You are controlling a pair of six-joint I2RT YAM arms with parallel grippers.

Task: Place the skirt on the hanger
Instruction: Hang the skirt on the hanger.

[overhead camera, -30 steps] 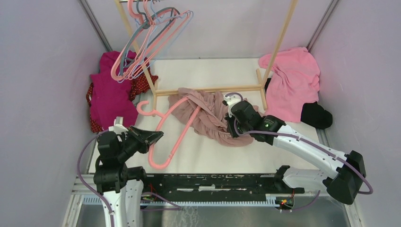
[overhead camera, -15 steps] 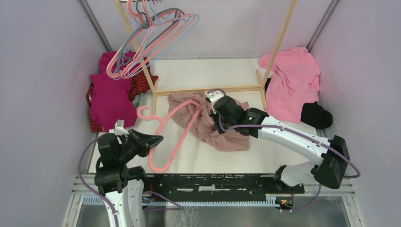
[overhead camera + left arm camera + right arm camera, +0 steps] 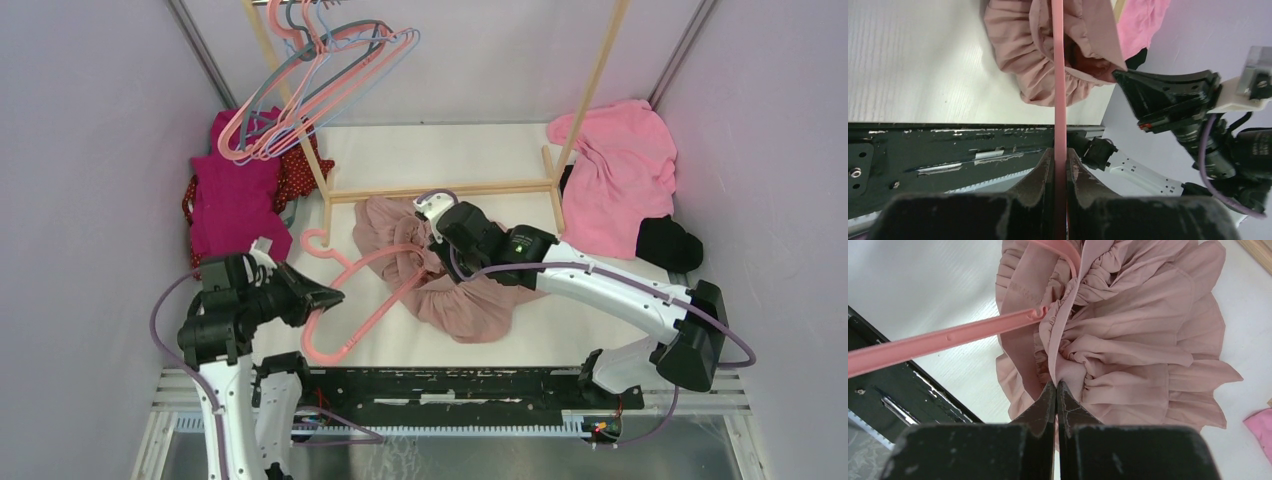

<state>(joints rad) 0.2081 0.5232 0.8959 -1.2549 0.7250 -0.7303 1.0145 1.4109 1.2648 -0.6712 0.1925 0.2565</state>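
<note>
My right gripper is holding the waistband with only the hanger's arm end [image 3: 418, 251] inside it, so next my left gripper pushes the hanger toward the skirt [image 3: 455, 300].
A dusty-pink ruffled skirt [image 3: 470, 300] lies at the table's middle, one arm of a pink plastic hanger [image 3: 365, 285] running into its waistband. My left gripper [image 3: 330, 297] is shut on the hanger's free arm [image 3: 1058, 100], holding it tilted off the table. My right gripper [image 3: 432, 262] is shut on the skirt's elastic waistband [image 3: 1063, 365], lifting it beside the hanger's arm end [image 3: 1035, 314]. In the left wrist view the skirt [image 3: 1023, 55] bunches around the hanger's far part.
A wooden clothes rack [image 3: 440, 188] stands at the back with several hangers [image 3: 310, 90] on its rail. A magenta garment [image 3: 232, 205] lies at left. A pink garment [image 3: 620, 170] and a black cloth [image 3: 665, 243] lie at right.
My right gripper dragged the skirt's waistband leftward along the hanger arm; the skirt spread toward the front. My left arm shifted the hanger slightly toward the front.
</note>
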